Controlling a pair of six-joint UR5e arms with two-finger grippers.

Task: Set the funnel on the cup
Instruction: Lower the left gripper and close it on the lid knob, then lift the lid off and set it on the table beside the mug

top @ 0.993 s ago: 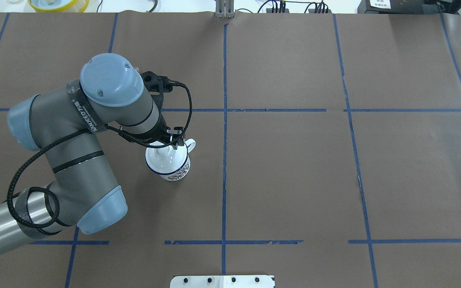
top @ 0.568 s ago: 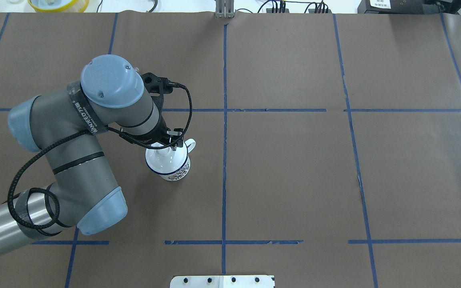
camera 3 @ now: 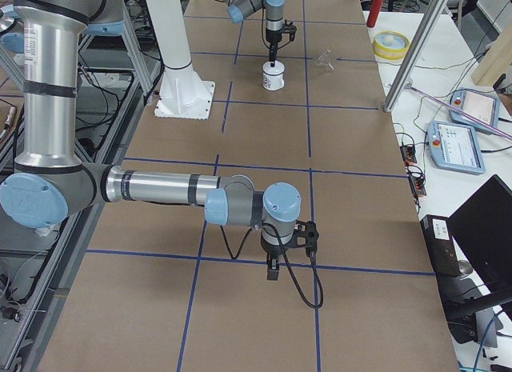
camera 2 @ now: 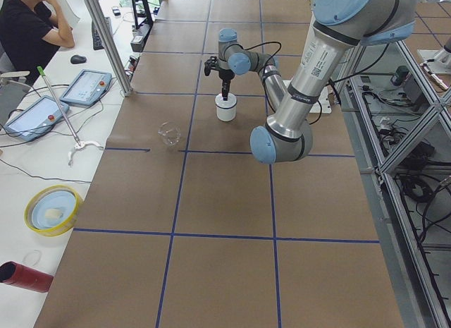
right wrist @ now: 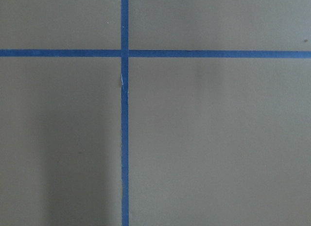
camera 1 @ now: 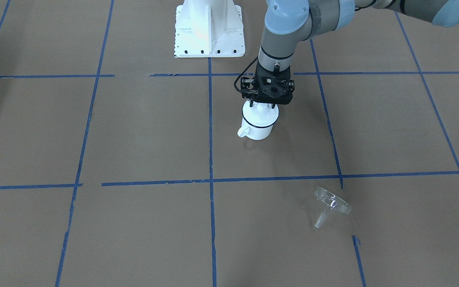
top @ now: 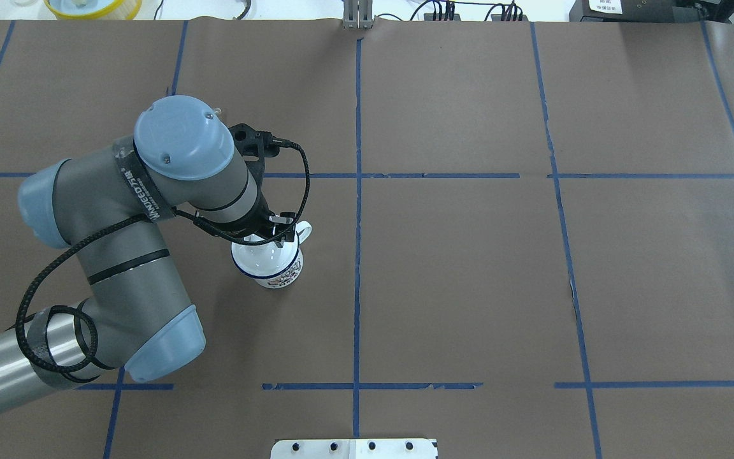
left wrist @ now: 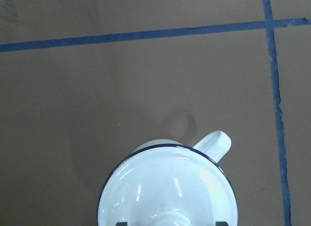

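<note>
The blue rim (camera 1: 259,126) can be seen around the white lid (camera 1: 259,114), so the lid will come off and leave the cup standing when the robot lifts the knob.
The cup (camera 1: 258,126) is a white mug with a blue rim, standing upright with a white knobbed lid (camera 1: 260,113) on it. It also shows in the overhead view (top: 274,268) and the left wrist view (left wrist: 214,144). My left gripper (camera 1: 262,105) is straight above it, open, with its fingers on either side of the lid's knob. The clear funnel (camera 1: 330,205) lies on its side on the table, well away from the cup, toward the operators' side; it also shows in the exterior left view (camera 2: 169,134). My right gripper (camera 3: 272,270) hangs over bare table far from both; I cannot tell its state.
A white post bolted to the table (camera 1: 209,28) stands behind the cup. A yellow bowl (camera 2: 53,209), a red cylinder (camera 2: 25,277) and tablets (camera 2: 88,87) lie beyond the table's far edge, where a person (camera 2: 28,25) sits. Blue tape lines grid the brown table.
My left arm has shifted slightly and the gripper has come down over the lid; the knob, already under the gripper in the overhead view before, is between the fingers.
</note>
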